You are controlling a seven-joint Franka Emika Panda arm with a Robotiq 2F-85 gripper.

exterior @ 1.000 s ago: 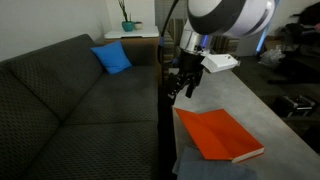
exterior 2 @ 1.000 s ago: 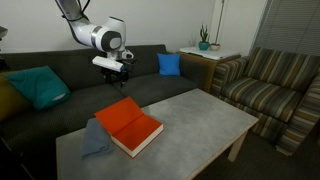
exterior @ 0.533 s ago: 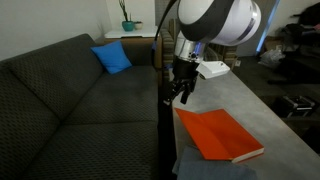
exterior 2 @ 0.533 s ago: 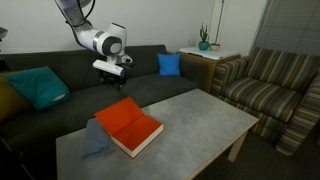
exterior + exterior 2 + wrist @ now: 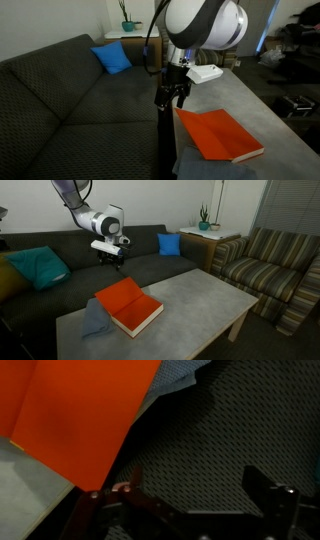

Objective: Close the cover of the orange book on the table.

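The orange cover's free edge [image 5: 189, 133] faces the robot's open gripper from the sofa side, so the gripper should next go down beside that edge [image 5: 124, 433] and close its fingers, then push the cover up from its underside.
The orange book [image 5: 219, 134] lies open on the grey stone-look table [image 5: 260, 100], its plain orange cover [image 5: 122, 298] propped up and pale page edges along one side. It shows in both exterior views and fills the upper left of the wrist view [image 5: 80, 410]. My gripper [image 5: 170, 95] hangs open and empty above the dark sofa seat, just off the table's edge and apart from the book. In the wrist view its two fingers [image 5: 190, 495] stand wide apart over sofa fabric.
A grey cloth [image 5: 94, 318] lies on the table against the book. The dark sofa [image 5: 70, 110] holds a blue cushion [image 5: 112, 57] and a teal cushion [image 5: 38, 265]. A striped armchair [image 5: 270, 265] stands beyond the table. A side table carries a plant [image 5: 204, 218].
My gripper has moved away from the table, out over the sofa seat and slightly lower. The book has not moved.
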